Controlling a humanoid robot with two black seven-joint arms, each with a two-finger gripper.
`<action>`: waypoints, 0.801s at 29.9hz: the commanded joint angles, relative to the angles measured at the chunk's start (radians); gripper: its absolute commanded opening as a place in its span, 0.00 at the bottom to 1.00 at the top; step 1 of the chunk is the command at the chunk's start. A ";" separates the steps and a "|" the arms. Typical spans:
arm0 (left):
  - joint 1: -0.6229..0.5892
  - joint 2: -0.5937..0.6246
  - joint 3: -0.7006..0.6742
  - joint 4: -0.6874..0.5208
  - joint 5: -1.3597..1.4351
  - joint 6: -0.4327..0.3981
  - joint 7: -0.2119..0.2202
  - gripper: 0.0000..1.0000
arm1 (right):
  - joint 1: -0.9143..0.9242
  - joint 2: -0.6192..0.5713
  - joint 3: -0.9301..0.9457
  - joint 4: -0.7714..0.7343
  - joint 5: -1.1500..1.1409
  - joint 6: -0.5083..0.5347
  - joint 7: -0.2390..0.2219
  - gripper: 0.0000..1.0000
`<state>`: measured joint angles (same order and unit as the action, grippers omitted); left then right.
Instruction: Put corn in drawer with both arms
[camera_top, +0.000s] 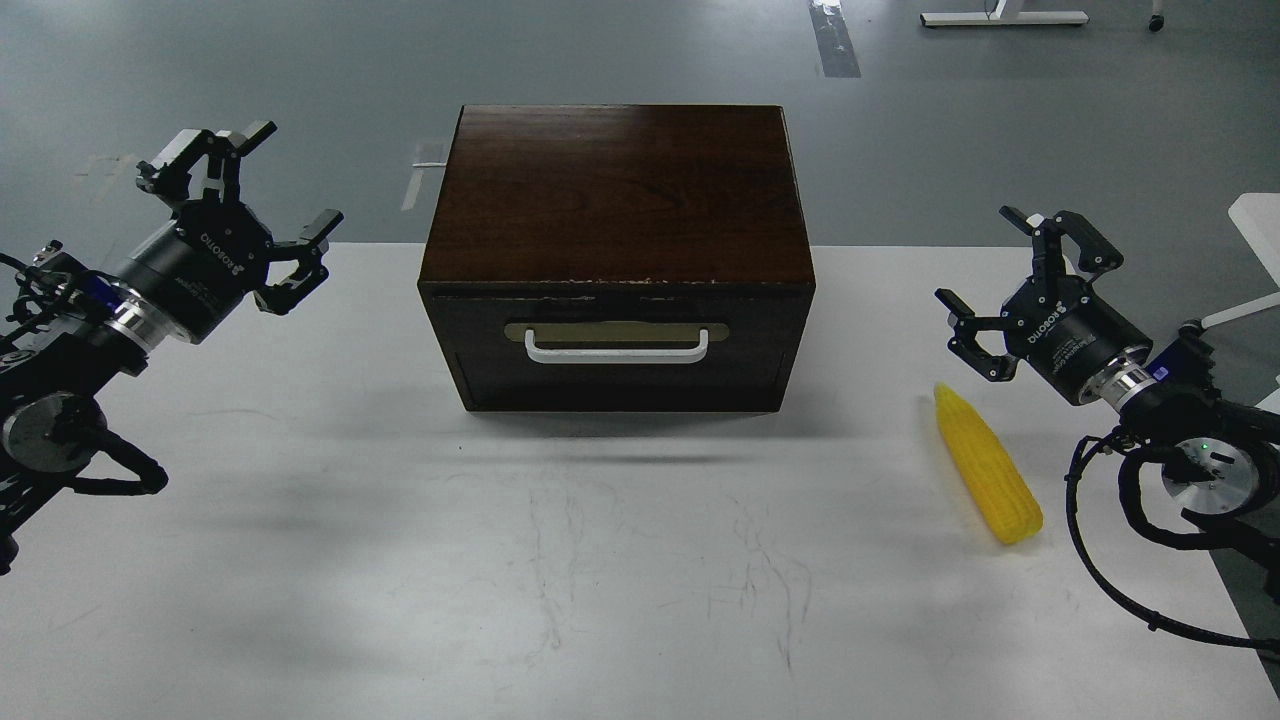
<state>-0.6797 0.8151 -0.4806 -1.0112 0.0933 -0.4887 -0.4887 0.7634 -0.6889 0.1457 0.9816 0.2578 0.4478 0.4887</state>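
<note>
My gripper is going to pull the white handle. The drawer's front (619, 384) reaches across nearly the whole cabinet (768, 348), so the drawer will slide straight out as a wide tray when I pull.
The yellow corn (985, 465) lies on the white table at the right, its pointed end toward the cabinet. The dark brown cabinet (615, 190) stands at the table's back middle; its drawer (617, 350) is shut, with a white bar handle (617, 347) on a brass plate. My left gripper (250, 190) is open and empty, raised left of the cabinet. My right gripper (1000, 280) is open and empty, raised just above and to the right of the corn's pointed end.
The white table (600, 560) has a right edge close to the corn. A white object (1258, 225) stands off the table at the far right. Grey floor lies behind the cabinet.
</note>
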 joint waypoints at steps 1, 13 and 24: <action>-0.070 0.070 -0.007 -0.015 0.057 0.000 0.000 0.98 | 0.007 0.000 0.003 -0.001 -0.002 -0.001 0.000 1.00; -0.441 0.153 -0.003 -0.305 0.682 0.000 0.000 0.98 | 0.022 0.000 0.009 -0.026 -0.002 -0.005 0.000 1.00; -0.625 -0.138 0.043 -0.352 1.518 0.000 0.000 0.98 | 0.022 0.002 0.011 -0.043 -0.002 -0.011 0.000 1.00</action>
<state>-1.2677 0.7524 -0.4668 -1.3629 1.4074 -0.4889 -0.4891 0.7856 -0.6870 0.1567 0.9478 0.2562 0.4390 0.4887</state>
